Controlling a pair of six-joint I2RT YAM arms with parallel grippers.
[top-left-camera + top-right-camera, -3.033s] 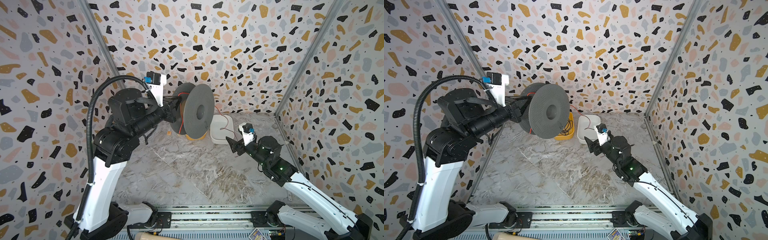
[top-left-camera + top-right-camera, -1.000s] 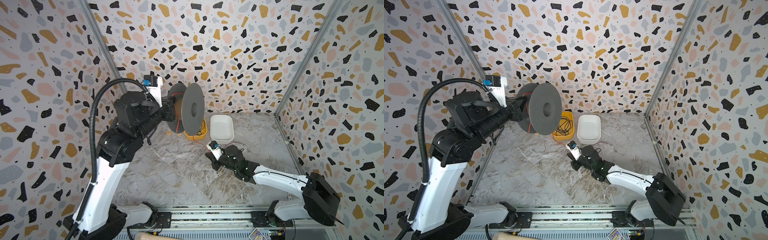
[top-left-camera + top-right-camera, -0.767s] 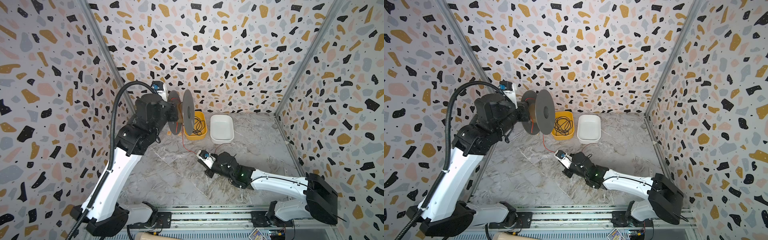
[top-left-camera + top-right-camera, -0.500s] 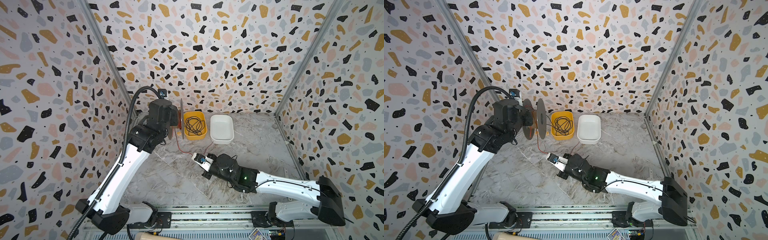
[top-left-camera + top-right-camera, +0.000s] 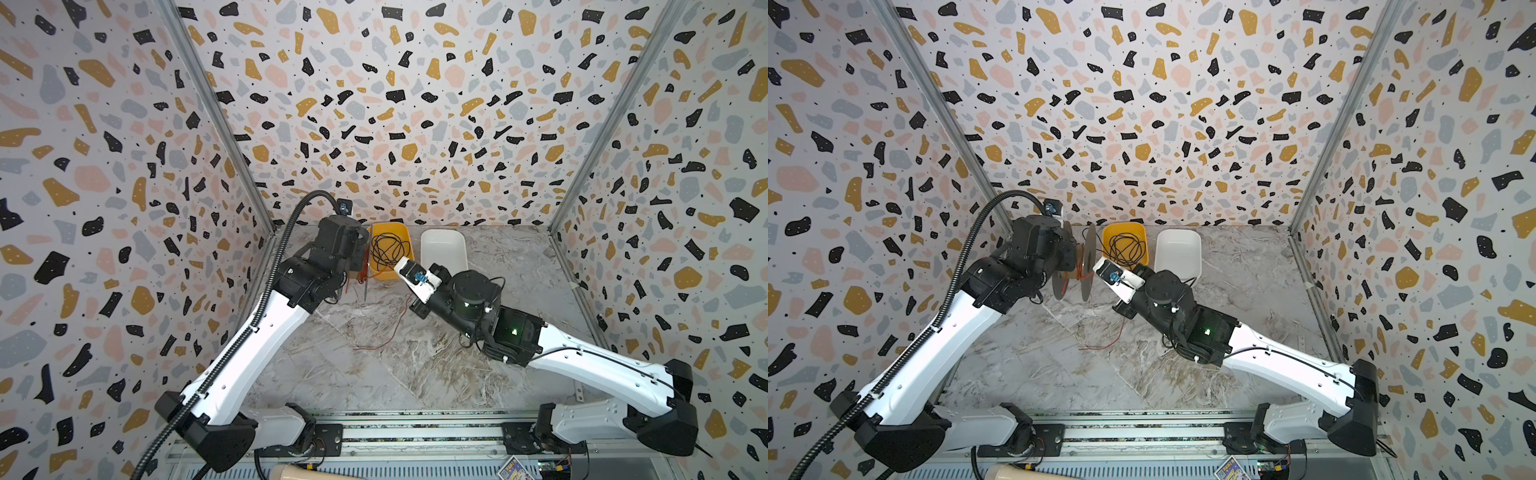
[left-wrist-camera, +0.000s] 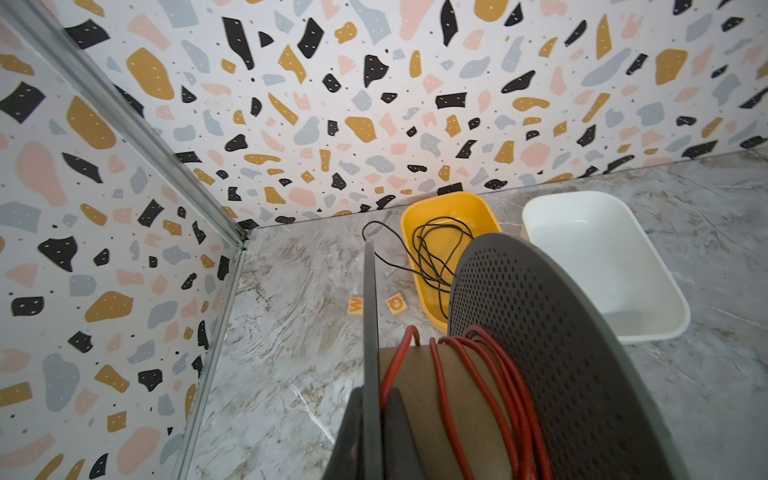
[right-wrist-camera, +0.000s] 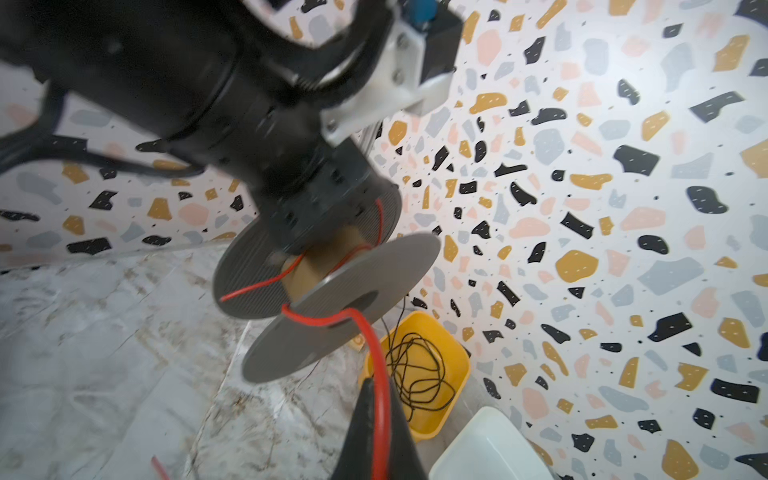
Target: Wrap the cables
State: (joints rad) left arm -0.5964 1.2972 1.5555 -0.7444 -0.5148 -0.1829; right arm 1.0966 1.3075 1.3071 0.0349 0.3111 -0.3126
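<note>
I can see my left gripper holding the spool and red wire [image 6: 484, 376] around its core, so I should keep my right gripper going toward the white tub [image 5: 444, 249] and let the wire go.
The cables are one thin red-orange wire [image 6: 496, 390], partly wound on the cardboard core of a grey two-disc spool [image 5: 1086, 266]. My left gripper [image 6: 370, 419] is shut on the spool's thin flange, one finger on each face, holding the spool on edge just left of the yellow tub. My right gripper [image 7: 380, 415] is shut on the red wire [image 7: 370, 332], which runs from its jaws over the flange to the core. In front of the right gripper [image 5: 414, 307] the wire's loose tail [image 5: 390, 332] lies on the table.
A yellow tub [image 5: 405, 232] with a tangled black wire [image 5: 388, 251] stands at the back, and a white tub [image 5: 442, 249] stands right of it. Two small wooden tiles [image 6: 395, 303] lie beside the yellow tub. The left wall corner is close behind the spool.
The left arm has stretched out and carried the spool down and back to beside the yellow tub. The right gripper has moved left, then back toward the spool, and has kept hold of the wire.
</note>
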